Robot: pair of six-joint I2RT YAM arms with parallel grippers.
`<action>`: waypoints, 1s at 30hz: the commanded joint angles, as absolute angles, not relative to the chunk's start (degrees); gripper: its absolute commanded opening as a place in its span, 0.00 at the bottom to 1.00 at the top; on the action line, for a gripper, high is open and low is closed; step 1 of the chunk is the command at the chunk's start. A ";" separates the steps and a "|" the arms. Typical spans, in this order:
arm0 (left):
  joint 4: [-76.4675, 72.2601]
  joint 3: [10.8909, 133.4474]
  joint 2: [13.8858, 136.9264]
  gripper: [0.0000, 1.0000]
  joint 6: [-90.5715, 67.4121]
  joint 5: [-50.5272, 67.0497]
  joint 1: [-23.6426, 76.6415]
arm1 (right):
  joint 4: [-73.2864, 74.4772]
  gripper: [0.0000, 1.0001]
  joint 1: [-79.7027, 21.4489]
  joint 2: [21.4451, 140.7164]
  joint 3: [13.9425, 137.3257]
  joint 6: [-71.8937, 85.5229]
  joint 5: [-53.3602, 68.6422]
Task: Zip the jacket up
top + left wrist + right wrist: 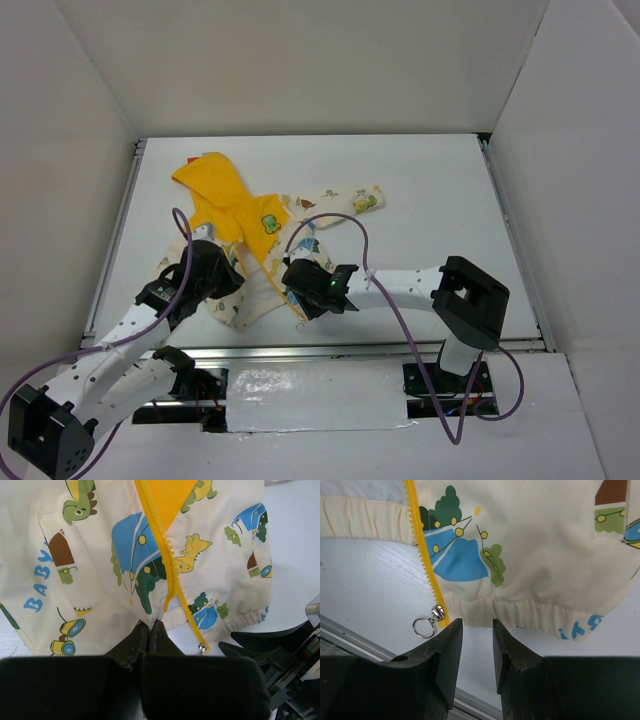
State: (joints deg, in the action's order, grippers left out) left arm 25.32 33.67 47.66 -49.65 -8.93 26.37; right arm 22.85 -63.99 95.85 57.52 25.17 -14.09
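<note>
My right gripper should pinch deeper beside the slider and lift that zipper edge, because its open fingers reach only the hem's edge, away from the slider.
The jacket lies on the table with its left front panel held up, its yellow hood at the far left and its cream dinosaur-print body toward me. Its front is open and yellow zipper teeth run down to the hem. My left gripper is shut, its tips pinching the hem of the jacket's left panel. The silver slider with its ring pull sits at the bottom of the other zipper edge; it also shows in the left wrist view. My right gripper is open, its tips just below the hem, right of the slider.
White walls close in the table on three sides. A metal rail runs along the near edge close behind both grippers. A purple cable arcs over the jacket's right sleeve.
</note>
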 commanded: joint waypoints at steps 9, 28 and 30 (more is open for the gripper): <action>23.91 32.61 47.55 0.00 -48.96 -9.76 25.93 | 20.21 0.42 -64.34 99.66 62.40 23.91 -12.74; 24.08 32.26 47.02 0.00 -48.78 -9.76 25.75 | 20.48 0.37 -65.21 103.53 59.94 26.63 -11.51; 24.00 32.26 47.02 0.00 -48.87 -9.67 25.75 | 20.65 0.32 -65.39 104.15 59.77 26.72 -10.55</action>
State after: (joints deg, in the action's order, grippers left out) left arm 25.28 32.47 47.48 -49.60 -8.93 26.06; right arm 21.30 -64.42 102.50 61.32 25.56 -12.71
